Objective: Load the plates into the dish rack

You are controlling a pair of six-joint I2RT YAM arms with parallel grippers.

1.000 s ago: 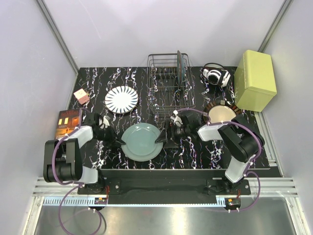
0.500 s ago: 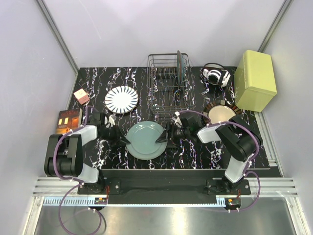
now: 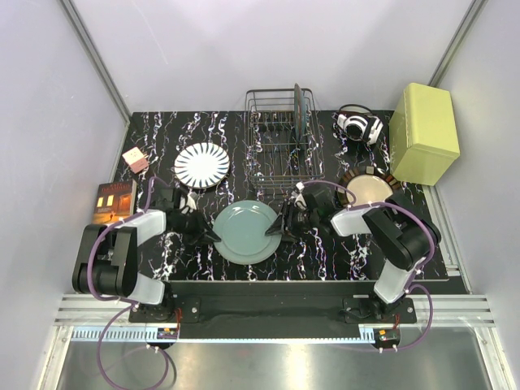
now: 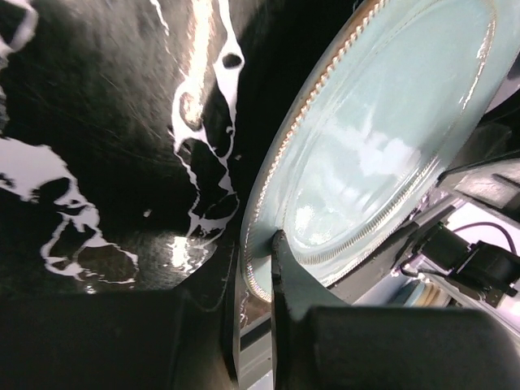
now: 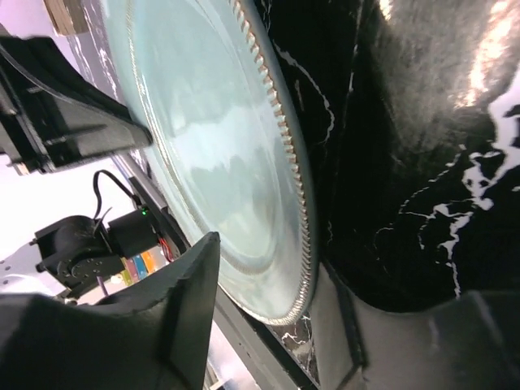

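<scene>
The teal plate [image 5: 258, 272] sits at a slant between my right gripper's open fingers. Next, my right gripper lines up with the plate's rim [image 5: 304, 268] and pinches it before it lifts.
A teal plate [image 3: 245, 231] lies at the near middle of the table, its left side slightly raised. My left gripper [image 3: 213, 236] is shut on its left rim; in the left wrist view [image 4: 256, 252] the beaded rim of the plate [image 4: 382, 138] sits pinched between the fingers. My right gripper [image 3: 275, 230] is open around the right rim [image 5: 268, 260], one finger under the plate [image 5: 211, 122] and one above its face with a gap. The dish rack [image 3: 276, 154] holds a second teal plate [image 3: 298, 110] upright. The striped white plate [image 3: 201, 165] and the cream plate [image 3: 367, 187] lie flat.
A yellow-green box [image 3: 424, 132] stands at the back right, with headphones [image 3: 357, 124] beside it. A book [image 3: 114, 201] and a small pink box [image 3: 135, 159] sit at the left edge. The cream plate lies just behind my right arm.
The teal plate has slid right and slightly away from the near edge, with both grippers moving along at its rims.
</scene>
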